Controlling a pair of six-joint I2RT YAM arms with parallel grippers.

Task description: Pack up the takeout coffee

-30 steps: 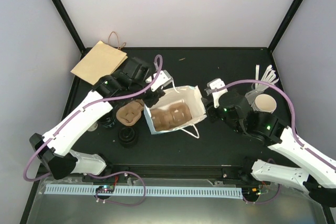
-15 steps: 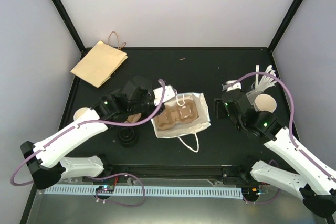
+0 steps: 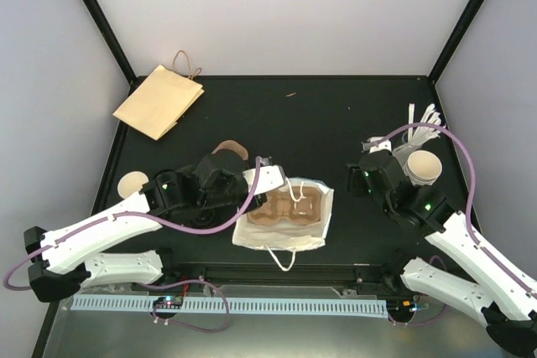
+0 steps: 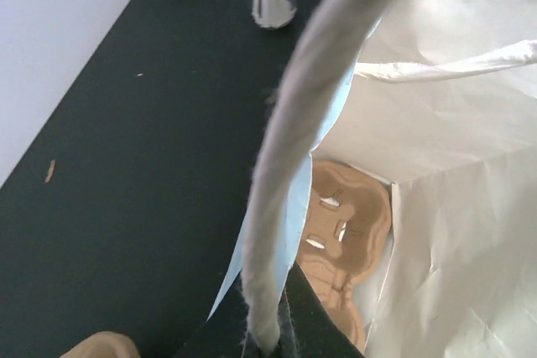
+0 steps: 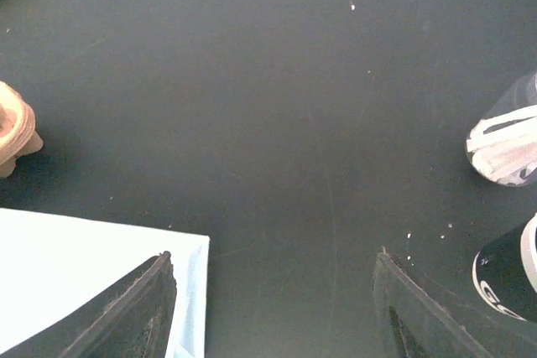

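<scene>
The white paper bag's near rim (image 3: 281,247) reaches the front edge of the table, so I should use my left gripper to move the bag outward and stand it in the clear middle (image 3: 295,142).
I see the takeout coffee's black lid only partly, just below my left arm in the top view. A white paper bag (image 3: 285,217) lies near the table's front with a brown cup carrier (image 3: 285,207) inside it. My left gripper (image 3: 262,180) is shut on the bag's far rim. In the left wrist view the rim rises from between the closed jaws of that gripper (image 4: 273,324), with the carrier (image 4: 348,224) beyond it. My right gripper (image 3: 362,175) hangs to the right of the bag, clear of it. It (image 5: 273,291) is open and holds nothing, with the bag's corner (image 5: 84,266) by its left finger.
A flat brown bag (image 3: 159,100) lies at the back left. A second brown carrier (image 3: 228,150) sits behind my left arm. A lidless cup (image 3: 132,183) stands at the left. Stacked white cups (image 3: 422,167) and white stirrers (image 3: 424,116) stand at the right.
My right gripper let go of the bag, opened and drew back to the right. My left arm pulled the bag toward the near edge, and it now lies flatter.
</scene>
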